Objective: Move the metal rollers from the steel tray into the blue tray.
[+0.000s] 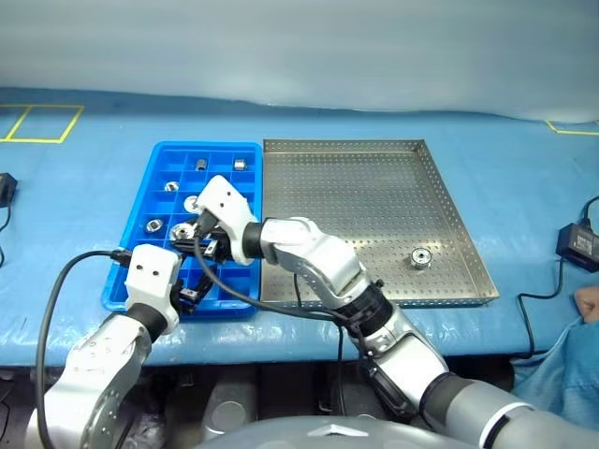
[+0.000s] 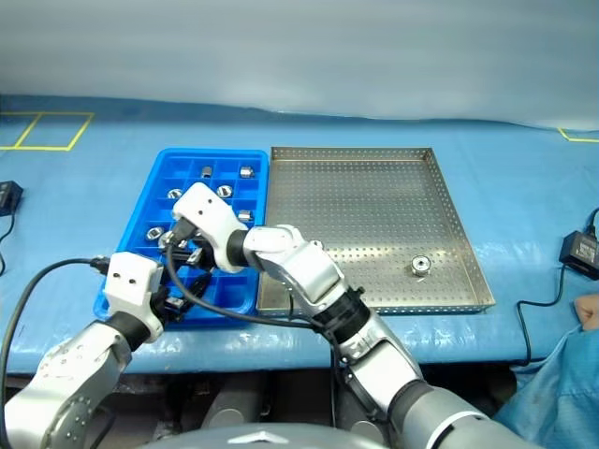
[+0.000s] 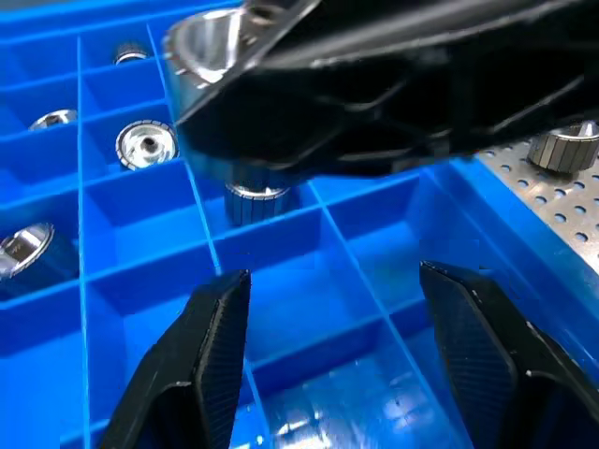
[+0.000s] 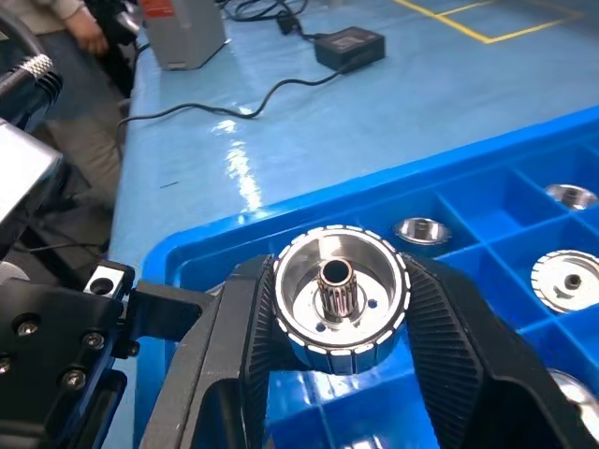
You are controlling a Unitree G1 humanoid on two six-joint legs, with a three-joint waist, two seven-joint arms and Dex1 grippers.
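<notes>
My right gripper is holding the silver roller point(image 4: 342, 295) upright above an empty compartment point(image 3: 142, 313), so I should keep lowering the roller until it sits inside, and then let it go.
The blue tray point(image 1: 208, 147) lies left of the steel tray point(image 1: 356, 201), edge to edge. Several metal rollers point(image 1: 240, 165) sit in the blue tray's far compartments, and one roller point(image 1: 421, 258) rests near the steel tray's front right corner. My right gripper point(image 4: 342, 281) reaches across over the middle of the blue tray point(image 4: 487, 178), shut on a ribbed silver roller point(image 4: 340, 313) with a centre hole. My left gripper point(image 3: 332, 281) hovers open and empty over the tray's near compartments point(image 3: 309, 281), just below the right gripper point(image 1: 197, 236).
A black power adapter point(image 1: 577, 242) with a cable lies on the blue table cover to the right of the steel tray. A person's hand and blue sleeve point(image 1: 588, 304) show at the right edge. A small black device point(image 1: 6, 188) sits far left, near yellow tape marks point(image 1: 42, 123).
</notes>
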